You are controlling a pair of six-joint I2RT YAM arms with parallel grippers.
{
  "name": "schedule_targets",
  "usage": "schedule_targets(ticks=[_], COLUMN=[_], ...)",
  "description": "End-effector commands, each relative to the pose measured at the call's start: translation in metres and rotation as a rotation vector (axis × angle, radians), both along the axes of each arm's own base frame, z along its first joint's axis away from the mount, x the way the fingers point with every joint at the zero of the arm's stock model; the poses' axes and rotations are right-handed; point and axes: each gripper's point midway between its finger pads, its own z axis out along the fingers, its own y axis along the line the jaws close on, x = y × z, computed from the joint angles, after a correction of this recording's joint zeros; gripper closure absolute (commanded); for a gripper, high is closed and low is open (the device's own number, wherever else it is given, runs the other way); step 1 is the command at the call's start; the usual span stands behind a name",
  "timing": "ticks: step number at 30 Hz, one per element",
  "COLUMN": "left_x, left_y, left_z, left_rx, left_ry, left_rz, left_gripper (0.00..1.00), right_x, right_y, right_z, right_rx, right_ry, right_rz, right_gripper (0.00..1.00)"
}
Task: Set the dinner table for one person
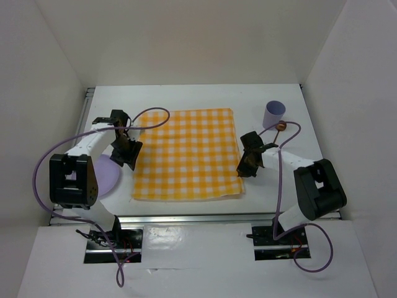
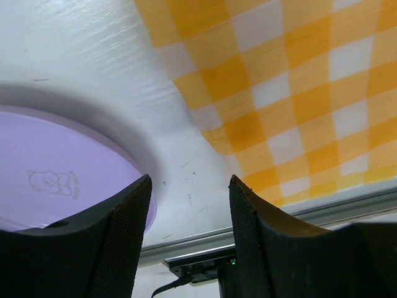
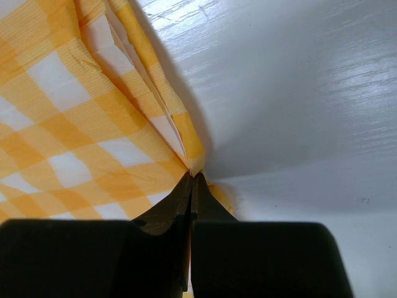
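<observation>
The lilac plate (image 1: pixel 107 174) is far away from my right gripper, so next my left gripper moves it to the cloth's edge (image 1: pixel 137 175) for my right gripper to pick up.
A yellow-and-white checked cloth (image 1: pixel 186 155) lies spread on the middle of the white dinner table (image 1: pixel 186 93). My right gripper (image 1: pixel 244 172) is at the cloth's right edge near its front corner. In the right wrist view that gripper (image 3: pixel 193 175) is shut on a pinched, lifted fold of the cloth (image 3: pixel 62 112). My left gripper (image 1: pixel 128 163) hovers just off the cloth's left edge. It stands open (image 2: pixel 189 180) with nothing between its fingers, over bare table (image 2: pixel 111 62) between the cloth (image 2: pixel 298 93) and a lilac plate (image 2: pixel 49 167).
The lilac plate (image 1: pixel 107 177) lies at the front left, partly under the left arm. A lilac cup (image 1: pixel 273 113) stands at the back right, with a small copper-coloured round thing (image 1: pixel 280 126) beside it. A metal rail (image 1: pixel 186 217) runs along the near edge.
</observation>
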Motion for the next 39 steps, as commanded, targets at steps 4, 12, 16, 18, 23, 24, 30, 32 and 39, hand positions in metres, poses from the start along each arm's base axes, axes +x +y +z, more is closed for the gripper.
schedule_targets(ticks=[4, 12, 16, 18, 23, 24, 30, 32, 39], left_x=[0.001, 0.0, -0.002, -0.003, -0.018, -0.023, -0.043, -0.045, -0.063], left_y=[0.041, 0.082, 0.11, 0.125, 0.164, 0.177, 0.227, 0.225, 0.229], left_z=[0.015, 0.016, 0.015, 0.015, 0.014, 0.02, 0.017, 0.009, -0.021], left_rx=[0.089, 0.132, 0.208, 0.237, 0.348, 0.367, 0.382, 0.353, 0.26], left_ry=[-0.054, -0.066, -0.09, -0.11, -0.156, -0.192, -0.289, -0.26, -0.182], left_rz=[0.115, 0.222, 0.279, 0.324, 0.449, 0.51, 0.758, 0.761, 0.807], left_gripper=[0.39, 0.39, 0.39, 0.38, 0.33, 0.3, 0.26, 0.26, 0.26], right_x=[-0.019, -0.018, -0.007, -0.006, 0.007, 0.009, 0.026, 0.03, 0.029], right_y=[-0.033, -0.044, -0.04, -0.033, -0.011, -0.006, 0.03, 0.036, 0.054], right_z=[-0.012, -0.006, 0.004, 0.006, 0.032, 0.036, 0.057, 0.06, 0.056], right_rx=[-0.146, -0.182, -0.182, -0.15, -0.116, -0.111, -0.114, -0.122, -0.133], right_ry=[0.058, 0.029, 0.009, 0.01, -0.08, -0.092, -0.159, -0.163, -0.155], right_rz=[-0.056, -0.068, -0.028, 0.006, 0.075, 0.088, 0.202, 0.215, 0.265], right_gripper=[1.0, 1.0, 0.9, 0.73, 0.42, 0.42, 0.42, 0.42, 0.42])
